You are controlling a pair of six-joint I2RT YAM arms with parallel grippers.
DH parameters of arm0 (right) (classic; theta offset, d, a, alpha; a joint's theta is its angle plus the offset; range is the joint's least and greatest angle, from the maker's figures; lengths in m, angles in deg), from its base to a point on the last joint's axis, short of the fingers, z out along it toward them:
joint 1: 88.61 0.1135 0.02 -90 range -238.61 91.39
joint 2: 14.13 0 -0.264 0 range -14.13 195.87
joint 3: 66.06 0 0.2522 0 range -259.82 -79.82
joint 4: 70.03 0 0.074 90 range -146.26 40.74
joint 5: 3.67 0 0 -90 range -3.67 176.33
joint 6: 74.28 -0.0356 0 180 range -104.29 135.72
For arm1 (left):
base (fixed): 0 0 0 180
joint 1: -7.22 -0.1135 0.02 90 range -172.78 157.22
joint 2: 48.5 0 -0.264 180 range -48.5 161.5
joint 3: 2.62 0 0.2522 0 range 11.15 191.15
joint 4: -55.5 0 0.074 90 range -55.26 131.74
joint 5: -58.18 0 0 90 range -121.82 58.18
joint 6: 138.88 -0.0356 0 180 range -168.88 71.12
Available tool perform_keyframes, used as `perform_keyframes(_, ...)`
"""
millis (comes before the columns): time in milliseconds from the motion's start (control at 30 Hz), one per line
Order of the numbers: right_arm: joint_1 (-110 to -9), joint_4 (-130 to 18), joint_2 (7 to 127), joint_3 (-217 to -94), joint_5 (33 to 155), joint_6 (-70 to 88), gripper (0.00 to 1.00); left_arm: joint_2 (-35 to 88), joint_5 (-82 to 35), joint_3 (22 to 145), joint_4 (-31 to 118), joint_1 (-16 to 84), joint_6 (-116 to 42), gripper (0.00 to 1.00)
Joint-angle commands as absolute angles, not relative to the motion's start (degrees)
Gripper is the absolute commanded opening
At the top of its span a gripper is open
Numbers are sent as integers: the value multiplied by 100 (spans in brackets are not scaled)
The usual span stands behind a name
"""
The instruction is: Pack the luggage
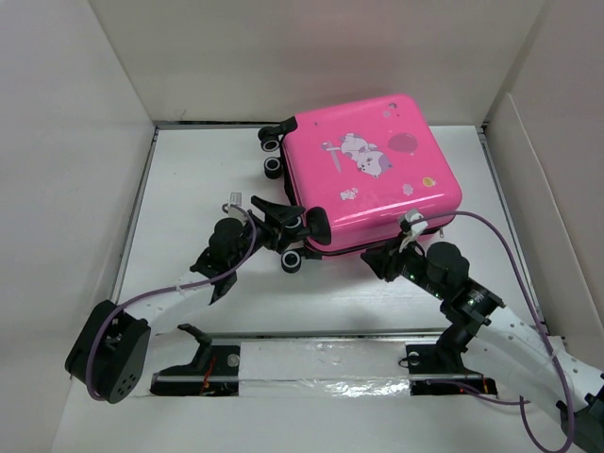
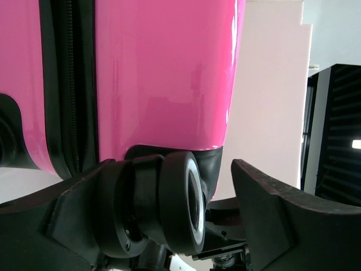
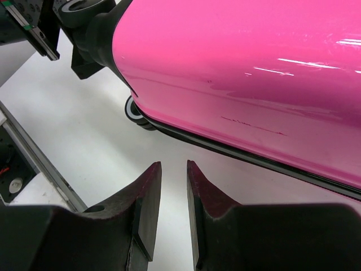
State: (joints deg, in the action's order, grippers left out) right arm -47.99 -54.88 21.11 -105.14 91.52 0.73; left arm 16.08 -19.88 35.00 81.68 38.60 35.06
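Note:
The luggage's near edge (image 1: 351,250) slants away from my right gripper, so next my left gripper pulls the luggage square before my right gripper takes the zipper pull (image 1: 441,233).
The luggage (image 1: 373,170) is a bright pink hard-shell suitcase with a cartoon animal print. It lies flat and closed on the white table. My left gripper (image 1: 281,226) is at its near-left corner, jaws wide apart around a black-and-white caster wheel (image 2: 180,203). The left finger touches the wheel; the right finger (image 2: 265,209) stands clear of it. The pink shell (image 2: 163,73) fills the upper left of the left wrist view. My right gripper (image 1: 382,261) sits just in front of the suitcase's near edge. Its jaws (image 3: 174,165) stand a narrow gap apart with nothing between them, below the shell (image 3: 254,68).
Two more caster wheels (image 1: 273,154) stick out at the suitcase's far-left side. White walls enclose the table on the left, back and right. A metal rail (image 1: 321,363) runs along the near edge between the arm bases.

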Motion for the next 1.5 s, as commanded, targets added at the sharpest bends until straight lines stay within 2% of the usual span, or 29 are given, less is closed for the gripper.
perform_keyframes(0,-4748,-5714,2076,-10478,9090,95,30,1575,-1925,3778,8726,3834,3514,77)
perform_keyframes(133,-4748,-5723,2076,-10469,9055,95,30,1461,-2031,3690,8718,3834,3532,64)
perform_keyframes(267,-4748,-5670,2041,-10469,8958,42,31,1408,-2127,3619,8735,3834,3523,34)
perform_keyframes(333,-4748,-5644,1979,-10487,8818,-36,38,1416,-2101,3637,8831,3834,3471,23)
perform_keyframes(367,-4748,-5540,1944,-10504,8765,-72,43,1417,-2084,3663,8849,3834,3384,12)
perform_keyframes(400,-4748,-5382,1848,-10531,8660,-107,50,1408,-2083,3750,8849,3834,3322,6)
perform_keyframes(433,-4748,-5293,1795,-10557,8642,-159,53,1399,-2075,3795,8832,3834,3269,1)
perform_keyframes(500,-4748,-5012,1576,-10663,8205,-230,55,1347,-2049,3952,8814,3834,3111,0)
perform_keyframes(567,-4748,-4854,1382,-10663,7914,-388,53,1268,-2031,4058,8771,3834,3023,0)
perform_keyframes(600,-4748,-4705,1120,-10637,7468,-475,29,1241,-2022,4146,8718,3834,2953,0)
perform_keyframes(633,-4748,-4634,970,-10593,7229,-720,15,1206,-2005,4173,8700,3834,2926,0)
perform_keyframes(667,-4748,-4564,803,-10540,6983,-836,5,1145,-2004,4199,8700,3834,2900,0)
perform_keyframes(700,-4748,-4363,636,-10453,6563,-967,0,1109,-2004,4243,8656,3773,2864,0)
perform_keyframes(833,-4748,-3966,-85,-10241,5848,-1530,0,986,-1935,4183,8515,3483,2758,0)
perform_keyframes(933,-4748,-3693,-148,-10206,5487,-1741,2,951,-1680,3954,8779,3201,2846,0)
perform_keyframes(967,-4748,-3667,-87,-10223,5452,-1785,4,933,-1618,3919,8788,3149,2838,0)
perform_keyframes(1067,-4748,-3710,45,-10259,5364,-1856,24,907,-1495,3778,8823,2973,2803,0)
perform_keyframes(1100,-4748,-3737,167,-10259,5320,-1874,34,898,-1434,3743,8832,2903,2803,0)
perform_keyframes(1167,-4748,-3763,291,-10276,5293,-1804,38,863,-1197,3585,8928,2578,2837,0)
perform_keyframes(1267,-5011,-4061,546,-10320,5512,-1497,42,793,-890,3453,9043,2095,2873,0)
perform_keyframes(1367,-5501,-4483,1019,-10346,6354,-961,44,740,-556,3426,9113,1516,2908,0)
perform_keyframes(1467,-5880,-5299,1600,-10355,8004,-363,38,757,-204,3435,9288,1058,3022,0)
